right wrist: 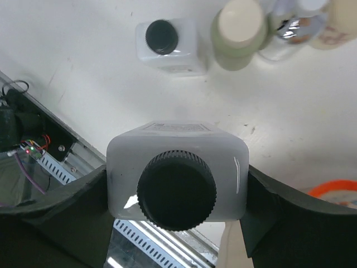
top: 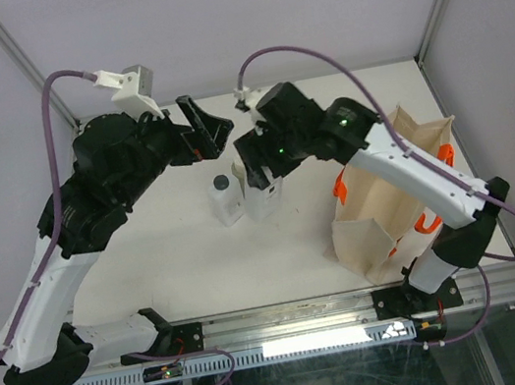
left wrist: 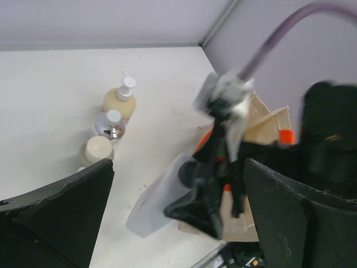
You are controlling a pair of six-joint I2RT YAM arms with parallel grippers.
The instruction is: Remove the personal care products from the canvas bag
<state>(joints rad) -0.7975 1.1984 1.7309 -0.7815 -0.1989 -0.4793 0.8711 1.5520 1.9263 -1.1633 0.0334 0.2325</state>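
The held bottle [top: 265, 200] has its cap up, and the table [top: 201, 239] past the second square bottle is clear. My right gripper should keep going there until the held bottle stands.
My right gripper [top: 260, 174] [right wrist: 175, 192] is shut on a whitish square bottle with a dark cap [right wrist: 175, 167] [top: 261, 200] [left wrist: 156, 204]. It holds the bottle tilted, high over the table and left of the canvas bag [top: 394, 203]. The second square bottle [top: 226, 198] [right wrist: 167, 44] stands beside it. The olive cylinder [left wrist: 97, 151] [right wrist: 239, 30], the silver-capped bottle [left wrist: 110, 124] [right wrist: 290, 28] and the cream pump bottle [left wrist: 120, 99] stand in a row beyond. My left gripper [top: 204, 127] [left wrist: 178, 220] is open and empty above that row.
The bag's orange handles [top: 341, 183] stick up at its mouth. The table's near edge, with a metal rail [top: 292, 331], runs well in front of the held bottle. The right arm hides the row of three bottles in the top view.
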